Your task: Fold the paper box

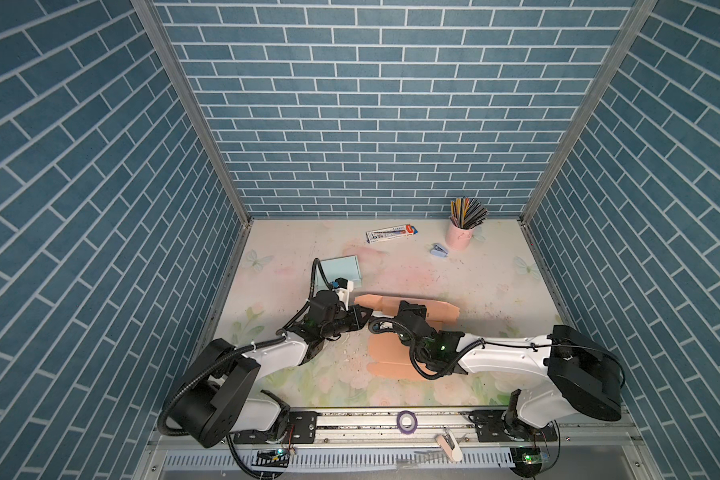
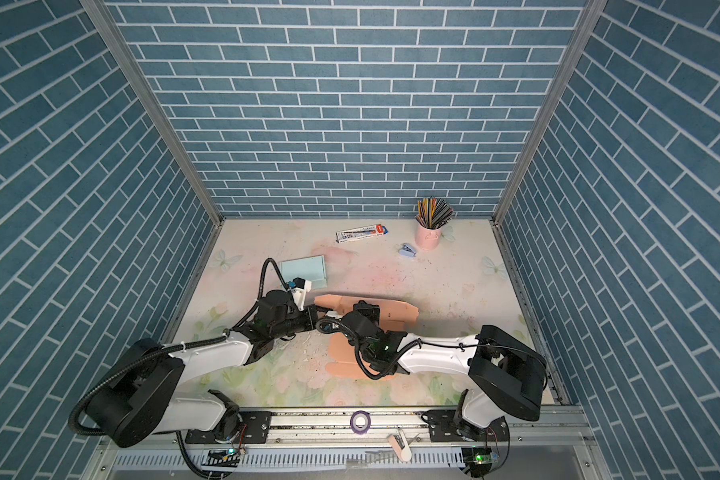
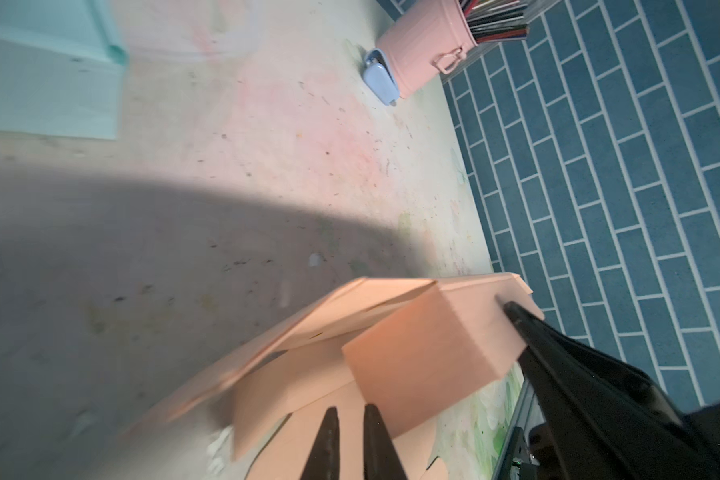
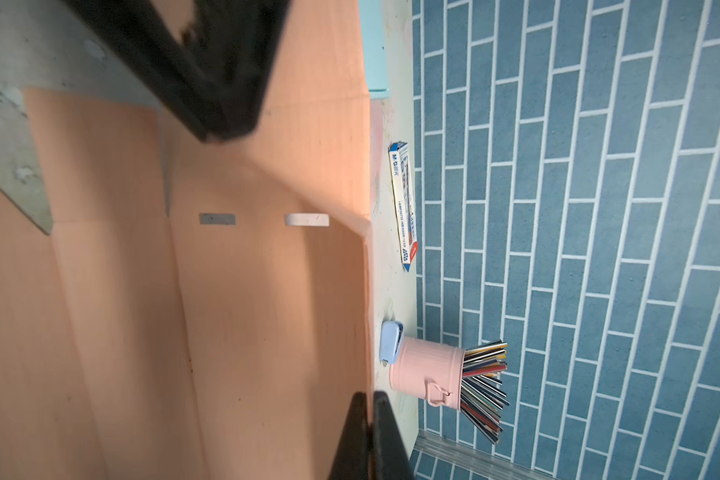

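Observation:
The inner side of the raised box side's splayed end flap (image 3: 296, 332) has my left gripper on it, so my left gripper should back out and push the flap in from outside (image 3: 196, 372).
The paper box (image 1: 391, 361) is a peach cardboard cut-out lying mid-table in both top views, partly folded, with its far wall (image 4: 267, 291) raised and a side flap (image 3: 425, 349) turned up. My right gripper (image 4: 368, 395) is shut on the top edge of that raised wall; in a top view it sits over the box's far part (image 2: 364, 309). My left gripper (image 3: 350, 409) reaches in from the left (image 1: 360, 313), low over a flat panel just below the turned-up flap. Its fingers (image 3: 327, 440) stand only a narrow gap apart with nothing seen between them.
A mint-green folded box (image 1: 341, 270) lies behind the left wrist. At the back are a pen carton (image 1: 390, 232), a blue stapler (image 1: 439, 250) and a pink cup of pencils (image 1: 460, 235). A purple tape roll (image 1: 407, 422) rests on the front rail. Blue brick walls enclose three sides.

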Available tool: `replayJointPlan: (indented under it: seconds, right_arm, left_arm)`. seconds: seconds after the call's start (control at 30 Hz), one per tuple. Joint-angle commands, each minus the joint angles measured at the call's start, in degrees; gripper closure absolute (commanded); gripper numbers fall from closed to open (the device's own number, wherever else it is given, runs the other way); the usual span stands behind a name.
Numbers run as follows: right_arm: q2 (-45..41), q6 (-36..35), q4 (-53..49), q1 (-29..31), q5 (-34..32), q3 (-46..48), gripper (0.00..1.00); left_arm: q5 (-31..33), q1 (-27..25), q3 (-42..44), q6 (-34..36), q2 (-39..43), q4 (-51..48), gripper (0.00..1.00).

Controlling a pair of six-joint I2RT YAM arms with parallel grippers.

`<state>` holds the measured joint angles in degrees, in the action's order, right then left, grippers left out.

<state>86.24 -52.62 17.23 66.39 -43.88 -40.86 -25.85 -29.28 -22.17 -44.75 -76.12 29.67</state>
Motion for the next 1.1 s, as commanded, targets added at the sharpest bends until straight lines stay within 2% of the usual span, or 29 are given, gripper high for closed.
replayJointPlan:
  seconds: [0.0, 0.17, 0.3, 0.57, 0.73, 1.07]
  right_arm:
    - [-0.29, -2.79, 5.21, 0.39, -1.43, 0.77, 1.00]
    - [-1.62, -2.69, 6.77, 0.56, -0.57, 1.75, 1.00]
    - [-3.36, -0.68, 5.91, 0.51, 0.82, 2.14, 1.00]
    - [-3.94, 0.68, 3.22, 0.62, 1.51, 1.42, 1.00]
    - [-2.79, 0.94, 2.74, 0.74, 1.49, 0.70, 1.00]
    - [-2.05, 2.44, 2.30, 1.08, 1.69, 0.78, 1.00]
  left_arm:
    - [-0.82, 2.90, 2.84, 1.05, 3.95, -0.98, 0.86]
    - [-0.15, 6.51, 4.96, 3.13, 9.39, -5.91, 0.86]
    - [1.16, 7.16, 5.85, 5.01, 10.33, -7.76, 0.86]
    - [-0.87, 6.48, 7.77, 3.18, -1.14, 6.27, 0.86]
    - [-0.21, 2.88, 6.14, 1.13, -8.98, 14.31, 0.87]
    - [2.22, -2.46, 4.65, -1.63, -13.12, 20.60, 0.85]
